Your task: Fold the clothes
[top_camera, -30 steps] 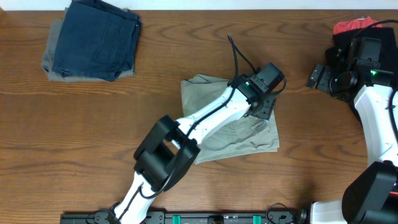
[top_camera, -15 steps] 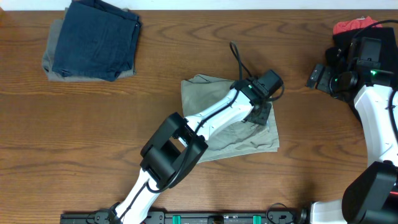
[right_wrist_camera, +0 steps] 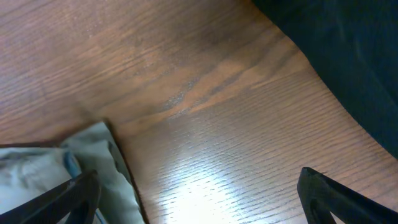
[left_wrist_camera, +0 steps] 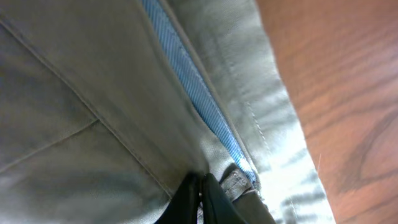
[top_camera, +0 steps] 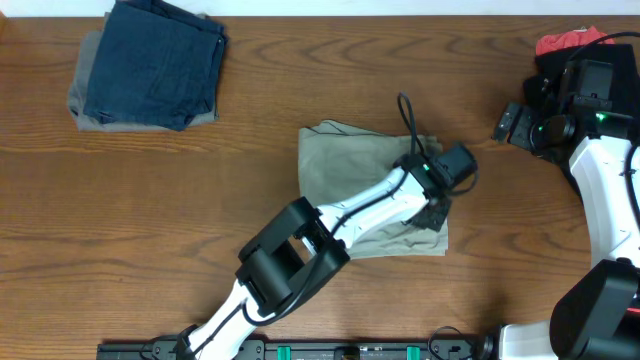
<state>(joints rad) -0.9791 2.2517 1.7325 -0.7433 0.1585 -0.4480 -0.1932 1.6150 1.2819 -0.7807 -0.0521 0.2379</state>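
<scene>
Next, my left gripper drags the khaki shorts toward the table's front edge (top_camera: 432, 288) to flatten them before folding, because they bunch up beside the waistband seam (left_wrist_camera: 239, 183) under my left gripper.
Light khaki shorts (top_camera: 350, 170), one of the clothes, lie partly folded in the middle of the wooden table. My left gripper (top_camera: 433, 208) reaches across them to their right edge. In the left wrist view its black fingertips (left_wrist_camera: 194, 202) are pressed together, shut on the khaki cloth (left_wrist_camera: 93, 93) beside a blue-lined waistband seam (left_wrist_camera: 186, 74). My right gripper (top_camera: 508, 122) hovers open at the right side of the table. In the right wrist view its fingers (right_wrist_camera: 326, 193) stand wide apart over bare wood, with a corner of the khaki shorts (right_wrist_camera: 93, 158) at the lower left.
A folded stack of navy denim (top_camera: 155, 60) on a grey piece (top_camera: 85, 95) sits at the back left. A red piece (top_camera: 560, 42) and dark cloth (right_wrist_camera: 348, 50) lie at the back right by the right arm. Bare wood (top_camera: 150, 200) lies left of the shorts.
The left gripper has shut on the shorts' right edge and moved right, pulling the cloth a little that way and flattening it. The right arm has stayed still.
</scene>
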